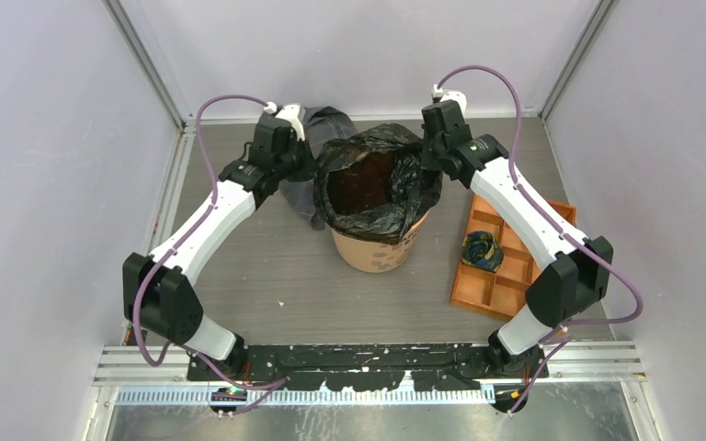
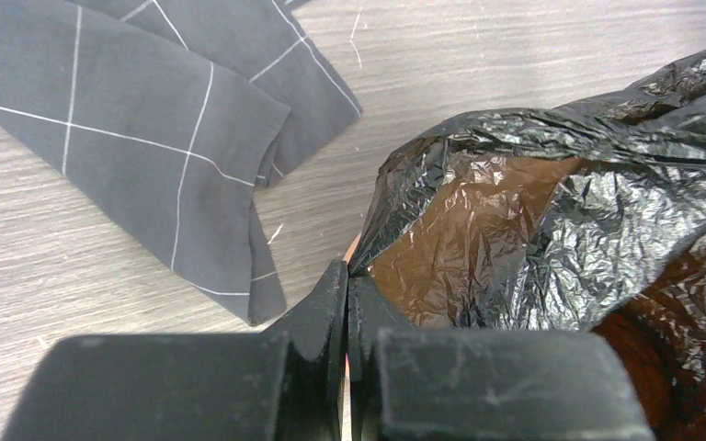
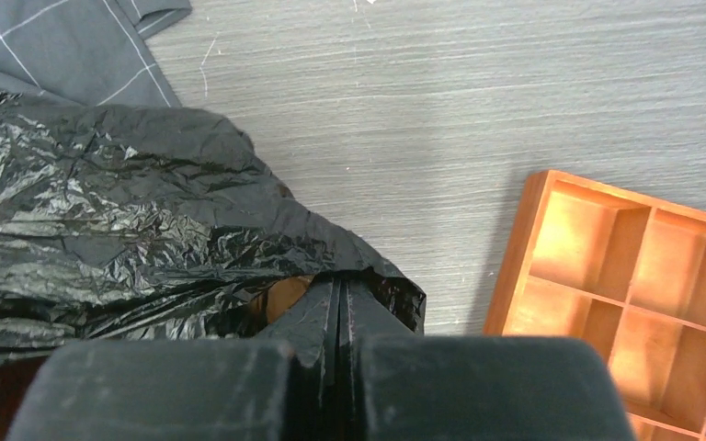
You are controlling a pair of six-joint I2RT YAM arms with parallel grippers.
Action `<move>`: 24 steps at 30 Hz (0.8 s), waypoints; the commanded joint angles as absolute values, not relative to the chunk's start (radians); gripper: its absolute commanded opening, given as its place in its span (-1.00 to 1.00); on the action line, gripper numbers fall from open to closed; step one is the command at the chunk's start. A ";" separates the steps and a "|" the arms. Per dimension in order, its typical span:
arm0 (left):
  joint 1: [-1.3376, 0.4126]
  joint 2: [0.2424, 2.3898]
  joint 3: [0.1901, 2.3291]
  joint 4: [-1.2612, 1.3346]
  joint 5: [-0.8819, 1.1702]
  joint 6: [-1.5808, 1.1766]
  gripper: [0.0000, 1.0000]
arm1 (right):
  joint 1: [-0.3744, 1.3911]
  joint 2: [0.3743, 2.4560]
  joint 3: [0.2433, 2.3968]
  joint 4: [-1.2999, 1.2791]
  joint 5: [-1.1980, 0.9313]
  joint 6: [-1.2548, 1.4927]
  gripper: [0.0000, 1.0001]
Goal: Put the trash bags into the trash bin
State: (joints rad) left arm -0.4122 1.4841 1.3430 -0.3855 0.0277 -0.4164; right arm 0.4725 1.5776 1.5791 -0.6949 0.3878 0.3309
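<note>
My right gripper should continue to lower the trash bag's edge, which is spread past the trash bin's rim, until it hangs down outside, and then let go.
The trash bin, a round orange bucket, stands mid-table. The black glossy trash bag lines it, its wrinkled edge folded out over the rim and its mouth spread open. My left gripper is at the bag's left edge. In the left wrist view the jaws are shut, with the film running into their tips and a thin orange sliver showing between them. My right gripper is at the bag's right edge. Its jaws are shut on the film, which drapes over their tips.
A grey checked cloth lies on the table behind and left of the bin, under the left arm. A flat orange compartment tray sits at the right, holding a dark bundle; its corner is near the right gripper.
</note>
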 commanded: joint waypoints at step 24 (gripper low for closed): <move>-0.399 1.599 1.437 -0.532 0.134 -0.457 -0.99 | 0.387 1.642 1.657 -0.854 0.276 0.417 -0.73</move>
